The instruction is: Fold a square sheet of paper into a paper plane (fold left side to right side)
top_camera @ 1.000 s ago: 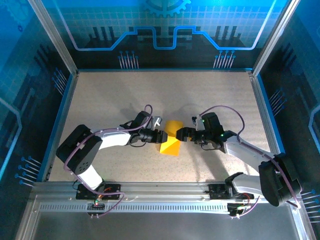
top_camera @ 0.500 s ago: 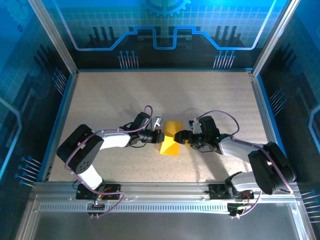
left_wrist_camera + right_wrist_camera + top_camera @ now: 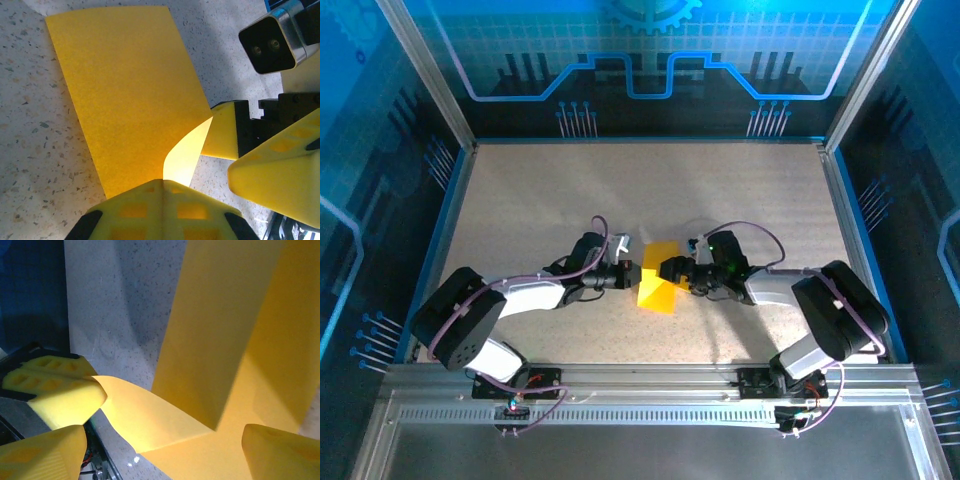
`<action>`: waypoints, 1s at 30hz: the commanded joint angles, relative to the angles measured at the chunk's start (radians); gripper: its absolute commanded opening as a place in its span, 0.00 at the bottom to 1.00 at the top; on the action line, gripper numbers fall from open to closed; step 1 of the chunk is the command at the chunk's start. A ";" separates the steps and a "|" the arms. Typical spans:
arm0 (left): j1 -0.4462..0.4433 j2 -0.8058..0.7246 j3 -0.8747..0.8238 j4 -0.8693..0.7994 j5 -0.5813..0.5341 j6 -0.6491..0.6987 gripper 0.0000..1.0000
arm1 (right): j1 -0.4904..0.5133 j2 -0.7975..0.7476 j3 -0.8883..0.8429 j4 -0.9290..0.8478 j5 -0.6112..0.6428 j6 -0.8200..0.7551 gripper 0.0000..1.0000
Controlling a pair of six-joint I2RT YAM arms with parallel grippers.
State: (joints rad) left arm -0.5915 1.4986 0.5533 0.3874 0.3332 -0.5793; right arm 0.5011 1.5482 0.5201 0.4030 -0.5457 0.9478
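My right gripper should raise the paper before my left gripper grasps its folded layers [image 3: 200,440] together, because my left gripper holds only the curled end of the paper [image 3: 120,407].
The square sheet of paper [image 3: 658,290] lies mid-table, yellow-orange, partly folded with one flap curling up. In the left wrist view its big flat panel [image 3: 125,95] spreads ahead and a curled layer runs into my left gripper [image 3: 162,181], which is shut on the paper's edge. My left gripper [image 3: 632,273] sits at the sheet's left side. My right gripper [image 3: 668,270] reaches in from the right. Seen from its wrist, the right gripper [image 3: 162,440] is open, its fingers [image 3: 45,455] straddling the paper [image 3: 220,330]. A paper plane is out of view.
The speckled table [image 3: 540,190] has free room all round the sheet. Blue-edged enclosure walls [image 3: 445,215] bound it left, right and back. A metal rail [image 3: 640,385] runs along the near edge. The right arm's camera block [image 3: 267,42] hangs close by the left gripper.
My left gripper has shut on the paper's left edge. My right gripper has slid left over the sheet and narrowed slightly. Both arms have shifted left, the gap between their grippers about the same.
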 commanded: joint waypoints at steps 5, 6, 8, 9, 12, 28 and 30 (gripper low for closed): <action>0.009 0.031 -0.018 0.055 -0.001 -0.037 0.05 | 0.030 0.066 0.056 0.098 -0.038 0.040 0.72; 0.009 0.040 -0.018 0.056 -0.006 -0.038 0.07 | 0.033 0.075 0.056 0.108 -0.039 0.043 0.71; 0.008 0.067 -0.015 0.057 -0.013 -0.037 0.13 | 0.035 0.089 0.057 0.126 -0.044 0.050 0.69; 0.009 0.079 -0.013 0.057 -0.015 -0.037 0.15 | 0.037 0.094 0.057 0.131 -0.045 0.051 0.68; 0.010 0.119 -0.004 0.053 -0.019 -0.039 0.17 | 0.042 0.108 0.056 0.125 -0.040 0.046 0.65; 0.014 0.134 0.017 0.015 -0.038 -0.030 0.34 | 0.057 0.092 0.078 0.001 0.031 -0.031 0.11; 0.018 0.088 0.008 0.002 -0.041 -0.023 0.36 | 0.057 0.055 0.084 -0.033 0.043 -0.063 0.05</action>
State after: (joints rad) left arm -0.5892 1.6444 0.5621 0.4137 0.3122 -0.6262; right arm 0.5495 1.6608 0.5781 0.4282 -0.5282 0.9390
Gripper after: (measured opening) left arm 0.353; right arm 0.067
